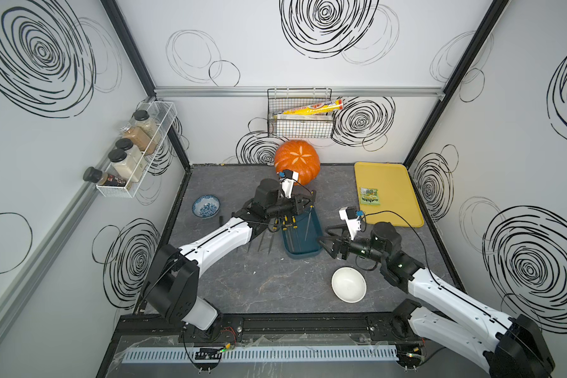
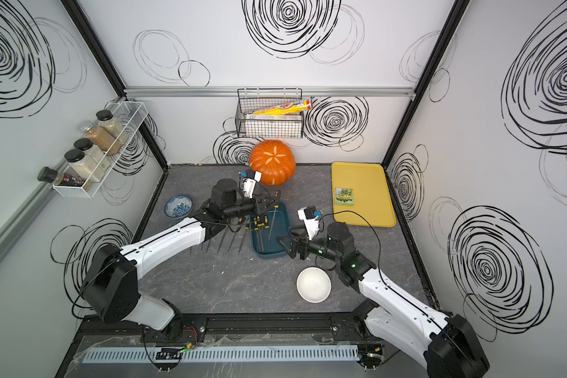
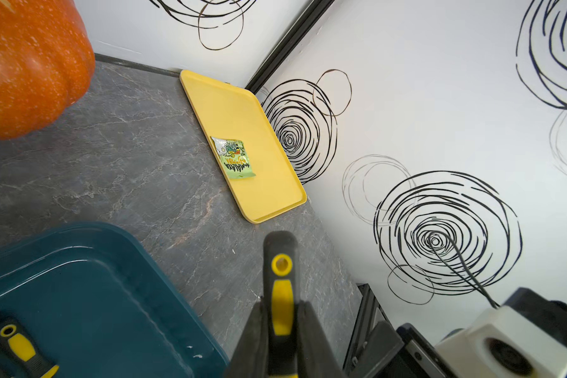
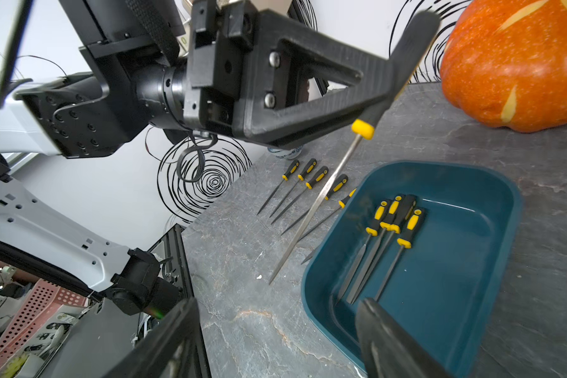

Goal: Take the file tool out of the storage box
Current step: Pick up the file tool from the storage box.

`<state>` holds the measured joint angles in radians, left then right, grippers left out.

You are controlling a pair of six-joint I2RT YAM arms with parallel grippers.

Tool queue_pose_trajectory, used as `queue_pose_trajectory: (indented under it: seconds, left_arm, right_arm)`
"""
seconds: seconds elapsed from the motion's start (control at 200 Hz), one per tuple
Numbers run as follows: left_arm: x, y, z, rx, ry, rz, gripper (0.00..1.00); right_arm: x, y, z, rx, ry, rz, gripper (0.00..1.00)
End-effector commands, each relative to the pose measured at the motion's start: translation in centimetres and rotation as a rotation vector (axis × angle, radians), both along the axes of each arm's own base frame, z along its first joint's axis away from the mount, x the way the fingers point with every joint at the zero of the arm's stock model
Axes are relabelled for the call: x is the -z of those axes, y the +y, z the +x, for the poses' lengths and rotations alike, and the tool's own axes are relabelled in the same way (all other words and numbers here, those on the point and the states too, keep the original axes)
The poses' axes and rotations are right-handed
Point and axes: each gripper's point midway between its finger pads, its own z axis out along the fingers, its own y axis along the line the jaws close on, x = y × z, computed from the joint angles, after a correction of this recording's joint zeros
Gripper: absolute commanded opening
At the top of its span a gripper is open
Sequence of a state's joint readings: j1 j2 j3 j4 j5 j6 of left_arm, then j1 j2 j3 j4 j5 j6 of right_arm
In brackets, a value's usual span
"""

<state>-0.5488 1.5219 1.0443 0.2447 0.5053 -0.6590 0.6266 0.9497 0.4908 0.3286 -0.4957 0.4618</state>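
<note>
The row of files (image 4: 337, 184) reaches up to the storage box, so my left gripper should pass this file to my right gripper for the box's empty side.
My left gripper (image 1: 309, 201) is shut on the black-and-yellow handle of a file tool (image 1: 310, 222). It holds the file in the air over the far end of the dark teal storage box (image 1: 303, 250), thin blade slanting down. In the left wrist view the handle (image 3: 281, 278) sticks out between the pads of the left gripper (image 3: 282, 315). Several more files (image 4: 393, 225) lie inside the storage box (image 4: 455, 278). Several others (image 4: 303, 178) lie in a row on the table beside it. My right gripper (image 1: 321, 240) is open and empty at the box's near right corner.
An orange pumpkin (image 1: 297, 160) stands behind the box. At the back right lies a yellow tray (image 1: 393, 176) with a green packet (image 1: 369, 196). A white bowl (image 1: 348, 284) sits at the front right, a blue patterned bowl (image 1: 206, 206) at the left.
</note>
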Motion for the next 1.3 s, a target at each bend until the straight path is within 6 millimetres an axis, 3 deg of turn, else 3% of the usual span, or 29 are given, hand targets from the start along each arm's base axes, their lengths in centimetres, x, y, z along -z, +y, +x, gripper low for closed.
queue_pose_trajectory:
  seconds: [0.0,0.21,0.38,0.456,0.501,0.721,0.956,1.031,1.091,1.181,1.247,1.297]
  left_arm:
    - [-2.4,0.0,-0.4,0.016,-0.081,-0.077,0.00]
    - [-2.5,0.2,-1.1,0.026,-0.091,-0.096,0.00]
    - [-2.8,0.8,-1.6,0.010,-0.113,-0.098,0.00]
    - [-2.5,0.9,-1.4,0.001,-0.109,-0.086,0.00]
    - [-2.2,0.9,-1.3,0.001,-0.103,-0.081,0.00]
    - [-1.4,0.6,-1.2,0.011,-0.092,-0.085,0.00]
    - [-1.8,0.6,-1.4,0.021,-0.106,-0.095,0.02]
    - [-1.8,0.4,-1.4,0.033,-0.101,-0.106,0.10]
    - [-1.8,0.3,-1.5,0.040,-0.099,-0.115,0.24]
    - [-1.7,0.5,-1.3,0.024,-0.104,-0.106,0.57]
    - [-1.6,0.9,-1.1,0.003,-0.107,-0.089,0.97]
    - [-1.6,1.3,-0.9,-0.020,-0.116,-0.082,0.99]
  right_arm:
    - [-1.4,0.9,1.1,-0.005,-0.009,0.021,0.75]
    - [-1.1,2.9,2.3,-0.057,0.060,0.041,0.65]
    - [0.3,4.0,3.2,-0.080,0.116,0.033,0.55]
    - [0.3,4.4,3.3,-0.095,0.112,0.041,0.41]
    - [0.4,4.6,3.2,-0.108,0.120,0.045,0.25]
    - [1.3,4.7,3.2,-0.113,0.138,0.037,0.00]
    - [1.7,4.4,3.6,-0.087,0.136,0.003,0.00]
    - [1.9,4.7,3.4,-0.105,0.148,0.005,0.00]
    - [2.2,4.9,3.4,-0.120,0.162,0.002,0.00]
    - [2.7,4.9,3.6,-0.117,0.164,-0.025,0.00]
    - [2.9,4.7,3.9,-0.094,0.164,-0.050,0.00]
    - [3.2,4.4,4.2,-0.075,0.147,-0.083,0.00]
